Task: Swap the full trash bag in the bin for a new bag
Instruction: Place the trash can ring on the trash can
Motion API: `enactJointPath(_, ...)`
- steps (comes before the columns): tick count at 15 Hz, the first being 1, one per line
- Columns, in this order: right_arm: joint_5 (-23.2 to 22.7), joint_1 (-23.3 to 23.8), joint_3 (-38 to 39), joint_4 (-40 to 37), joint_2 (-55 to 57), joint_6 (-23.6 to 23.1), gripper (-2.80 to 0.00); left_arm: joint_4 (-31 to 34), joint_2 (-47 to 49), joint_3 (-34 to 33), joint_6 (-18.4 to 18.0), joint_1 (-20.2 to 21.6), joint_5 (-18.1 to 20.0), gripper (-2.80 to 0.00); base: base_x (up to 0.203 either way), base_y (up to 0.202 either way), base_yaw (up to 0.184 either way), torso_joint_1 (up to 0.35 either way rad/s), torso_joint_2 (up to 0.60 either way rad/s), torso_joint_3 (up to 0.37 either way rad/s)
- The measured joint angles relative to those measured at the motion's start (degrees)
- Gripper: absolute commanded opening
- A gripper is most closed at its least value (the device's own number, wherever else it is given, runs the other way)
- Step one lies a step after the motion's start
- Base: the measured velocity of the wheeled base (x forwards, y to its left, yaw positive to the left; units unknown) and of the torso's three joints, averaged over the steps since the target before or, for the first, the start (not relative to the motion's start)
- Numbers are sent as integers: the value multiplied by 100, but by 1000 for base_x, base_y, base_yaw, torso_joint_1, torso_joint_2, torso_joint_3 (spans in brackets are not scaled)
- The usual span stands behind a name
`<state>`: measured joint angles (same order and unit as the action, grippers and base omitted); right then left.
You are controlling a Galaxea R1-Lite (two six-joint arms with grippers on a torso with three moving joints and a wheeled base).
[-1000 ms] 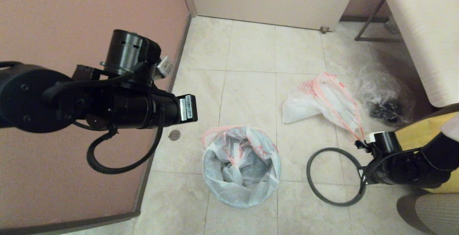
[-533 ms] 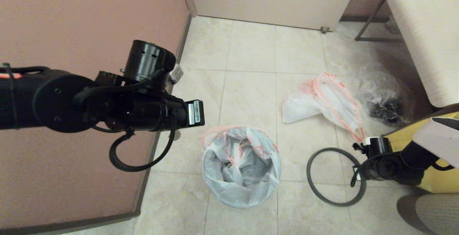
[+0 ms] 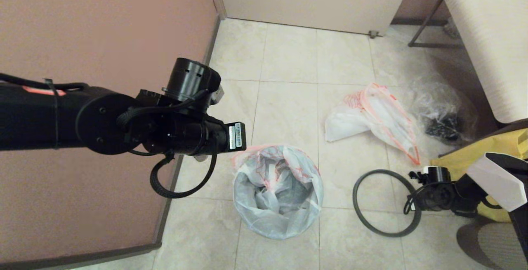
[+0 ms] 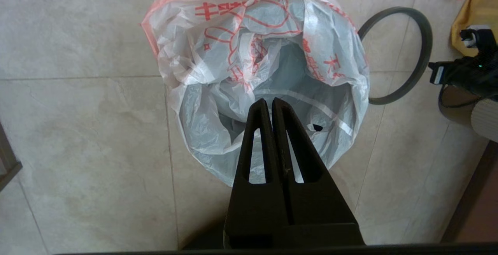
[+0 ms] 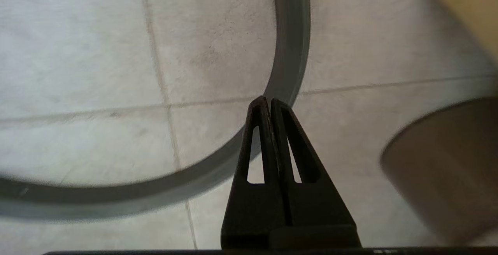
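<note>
The fingers of the robot's right gripper are closed above the grey hoop's edge (image 5: pixel 283 81), so they should open and go down around the hoop's band (image 3: pixel 416 216) before the gripper lifts the hoop.
The new bag (image 3: pixel 277 191), white with orange-red lettering (image 4: pixel 249 44), lines the bin and folds over its rim, hiding the black wall. My left gripper (image 4: pixel 269 101) hangs shut and empty above the near side of the bag's open mouth. The limp trash bag (image 3: pixel 371 117), white with an orange band, lies on the tiles to the right, beyond the bin. The grey hoop (image 3: pixel 385 202) lies flat on the floor right of the bin. My right gripper (image 5: pixel 268 100) is shut and empty, low over the hoop's (image 5: pixel 290 44) right edge.
A pink wall panel (image 3: pixel 103 22) stands close on the left. The clear crinkled bag with black contents (image 3: pixel 443 113) and a yellow bag (image 3: pixel 495 146) lie at the right, under a white bench (image 3: pixel 486 35). A grey round object (image 3: pixel 491 241) sits at the bottom right.
My left arm has swung right, bringing its gripper over the bin. My right arm has drawn back and dropped lower beside the hoop.
</note>
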<state>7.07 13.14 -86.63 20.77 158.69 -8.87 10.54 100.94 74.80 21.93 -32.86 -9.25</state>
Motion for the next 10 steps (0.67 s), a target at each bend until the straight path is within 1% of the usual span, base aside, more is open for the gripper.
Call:
enactJointPath(1,-5,25,-93,23,104,4,0,-1,23,2,0,-2,-5,-280,0,0,0,0,0,0)
enactJointPath(6,-98,116,-311,91,316,163,0,-6,46,9,-8,0,-15,-280,0,0,0,0,0,0)
enactJointPath(10,-183,188,-790,72,555,157,0,-6,46,15,-9,0,-17,-280,0,0,0,0,0,0)
